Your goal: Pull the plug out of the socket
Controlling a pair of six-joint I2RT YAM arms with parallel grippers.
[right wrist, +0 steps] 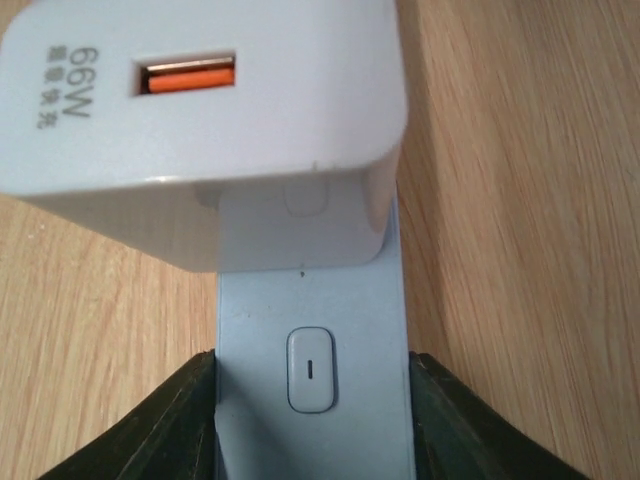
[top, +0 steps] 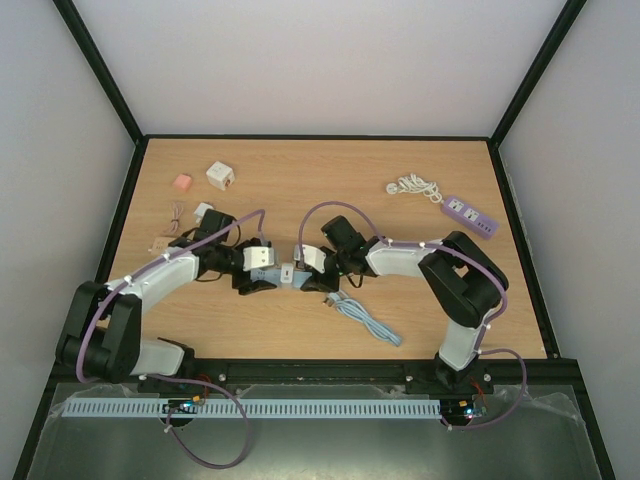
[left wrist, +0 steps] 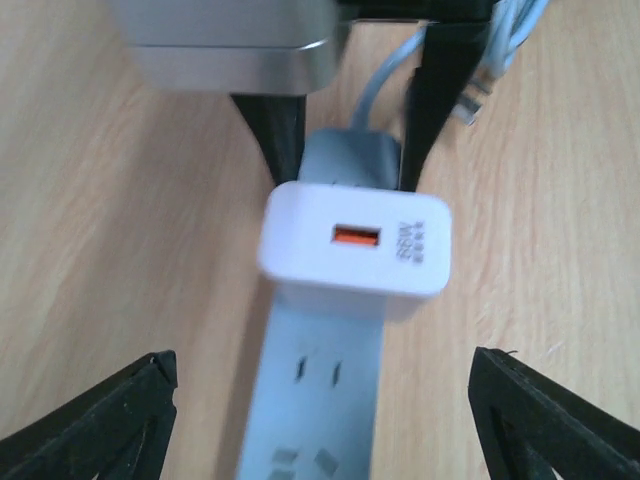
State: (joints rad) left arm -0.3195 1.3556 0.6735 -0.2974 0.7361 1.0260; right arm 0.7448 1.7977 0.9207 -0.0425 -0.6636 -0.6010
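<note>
The power strip's switch end [right wrist: 311, 370] is in my right gripper, beside the plug, so next my right gripper needs to let go of the power strip and take the plug [right wrist: 215, 125].
A white charger plug [left wrist: 355, 245] with an orange USB port sits plugged into a grey-blue power strip [left wrist: 320, 400] at the table's middle [top: 289, 272]. My left gripper [left wrist: 322, 365] is open, with its fingers [left wrist: 110, 425] wide apart on either side of the strip and touching nothing. It sits just left of the plug in the top view [top: 262, 272]. My right gripper [right wrist: 312, 362] is shut on the power strip [right wrist: 312, 300] at its switch end, just below the plug [right wrist: 200, 110]. It shows right of the plug in the top view [top: 314, 268].
The strip's light blue cable [top: 365, 318] lies coiled at the front. A purple power strip [top: 470, 215] and a white cable [top: 413, 186] lie at the back right. A white cube adapter [top: 221, 176], a pink block [top: 181, 183] and a small charger [top: 203, 211] lie at the back left.
</note>
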